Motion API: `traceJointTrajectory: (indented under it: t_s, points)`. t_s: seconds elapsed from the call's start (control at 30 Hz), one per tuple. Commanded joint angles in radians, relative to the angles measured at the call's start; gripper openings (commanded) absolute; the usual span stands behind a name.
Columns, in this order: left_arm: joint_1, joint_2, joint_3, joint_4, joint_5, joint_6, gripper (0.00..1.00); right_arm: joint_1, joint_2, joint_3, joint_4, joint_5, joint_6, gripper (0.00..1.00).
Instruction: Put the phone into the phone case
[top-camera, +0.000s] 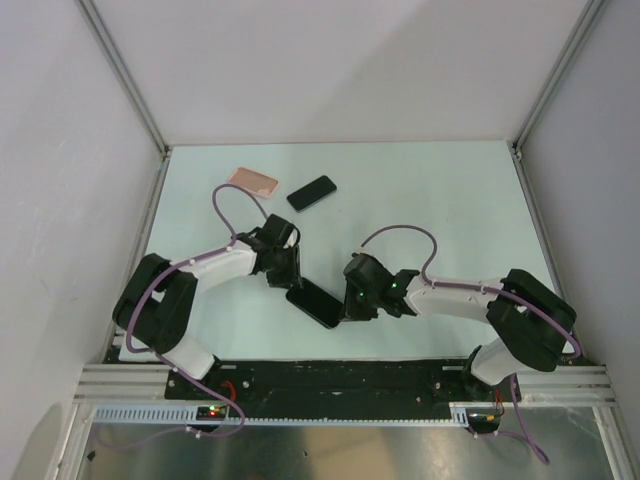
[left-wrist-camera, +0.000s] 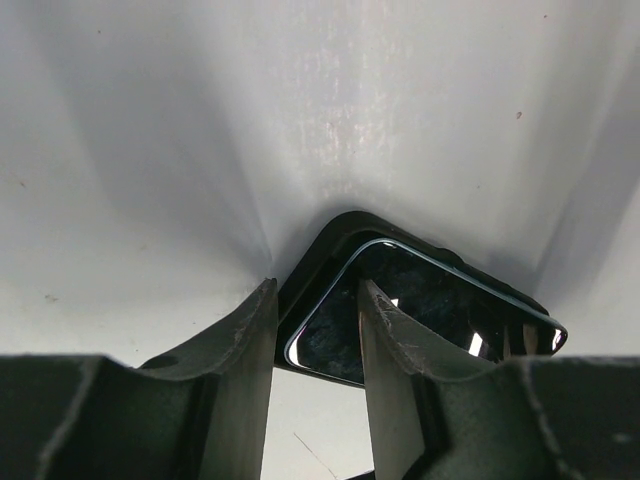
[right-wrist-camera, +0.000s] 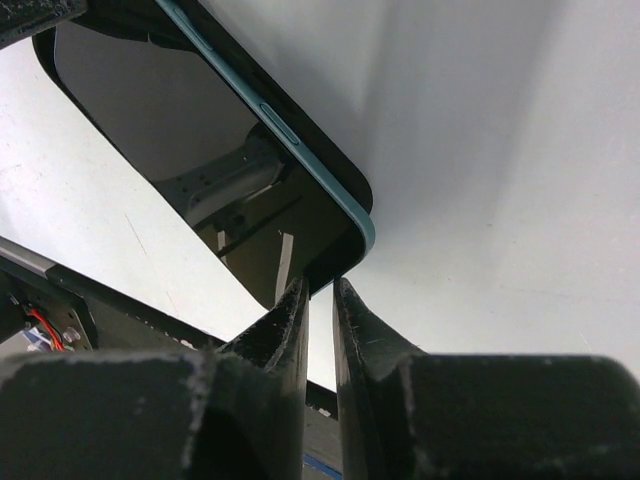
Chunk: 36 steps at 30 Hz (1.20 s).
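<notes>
The phone (top-camera: 316, 303) lies at an angle between my grippers, so my right gripper should open, move away from the phone's near corner (top-camera: 334, 322), and push that end of the phone around with its fingers closed.
A black phone with a teal rim (top-camera: 313, 303) lies between my two grippers near the front of the table. The left wrist view shows it (left-wrist-camera: 430, 310) sitting in a black shell. My left gripper (top-camera: 289, 279) is open, its fingers (left-wrist-camera: 255, 320) either side of the phone's near corner. My right gripper (top-camera: 346, 303) is nearly closed, its tips (right-wrist-camera: 320, 285) pinching the phone's corner (right-wrist-camera: 340, 245). The salmon-pink phone case (top-camera: 254, 181) lies flat at the far left, apart from both grippers.
A second black slab (top-camera: 311, 192) lies just right of the pink case. Grey walls enclose the table on three sides. The black base rail (top-camera: 330, 378) runs along the front edge in front of the phone.
</notes>
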<state>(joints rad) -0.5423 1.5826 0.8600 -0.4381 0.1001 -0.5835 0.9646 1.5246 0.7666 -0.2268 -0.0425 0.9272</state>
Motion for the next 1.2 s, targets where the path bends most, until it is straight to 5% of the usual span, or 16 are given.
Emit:
traceJointTrajectory:
  t_s: [0.0, 0.8, 1.17]
  points:
    - [-0.034, 0.043, 0.004, 0.033, 0.028, 0.001, 0.41, 0.004, 0.051, 0.047, 0.050, 0.023, 0.002, 0.15]
    - [-0.048, -0.003, -0.146, 0.255, 0.131, -0.166, 0.61, 0.005, 0.106, 0.150, 0.021, 0.009, -0.030, 0.14]
    - [-0.048, -0.007, -0.214, 0.374, 0.154, -0.243, 0.60, 0.015, 0.128, 0.206, 0.006, -0.004, -0.032, 0.14]
